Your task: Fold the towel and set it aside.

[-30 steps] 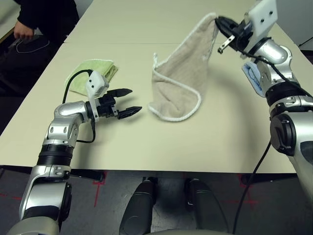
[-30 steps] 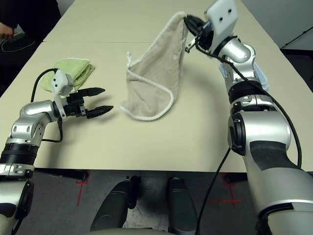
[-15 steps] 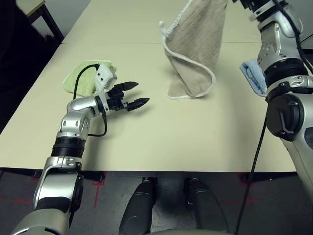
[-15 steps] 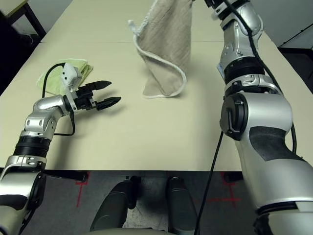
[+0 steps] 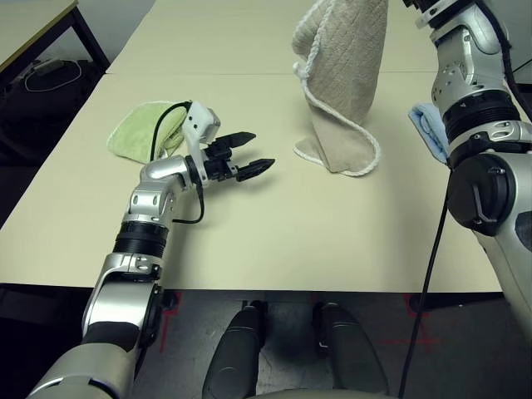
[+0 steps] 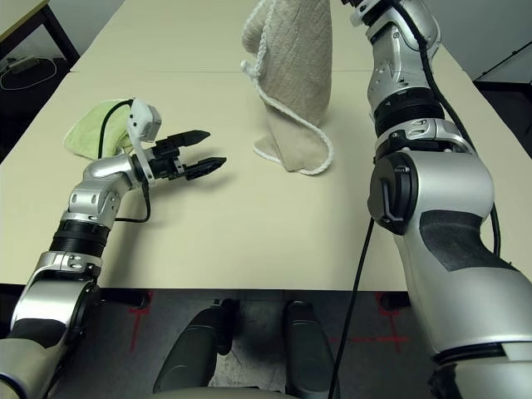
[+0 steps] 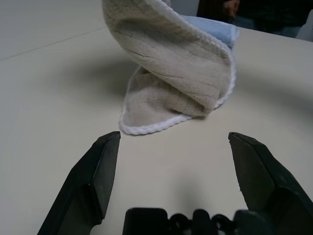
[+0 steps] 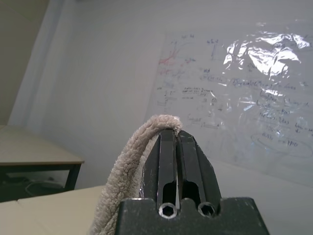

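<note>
My left gripper's fingers are open, and the towel's lower corner curls away from them. My right gripper should swing the white edging toward those fingers before they close.
The beige towel with white stitched edging hangs from above the picture's top edge, and its lower end rests on the table in a heap. My right gripper is shut on the towel's top edge, the cloth draped over its fingertips. My right arm rises steeply at the right. My left gripper hovers open just above the table, left of the towel's lower end, its fingers pointing at it with nothing between them.
A light green folded towel lies on the table behind my left arm. A light blue folded towel lies at the right, partly behind my right arm. A person stands beyond the table's far side in the left wrist view.
My right gripper has lifted the towel higher, out of the top of the head views, so less cloth rests on the table. My left gripper has moved rightward, closer to the towel's lower end.
</note>
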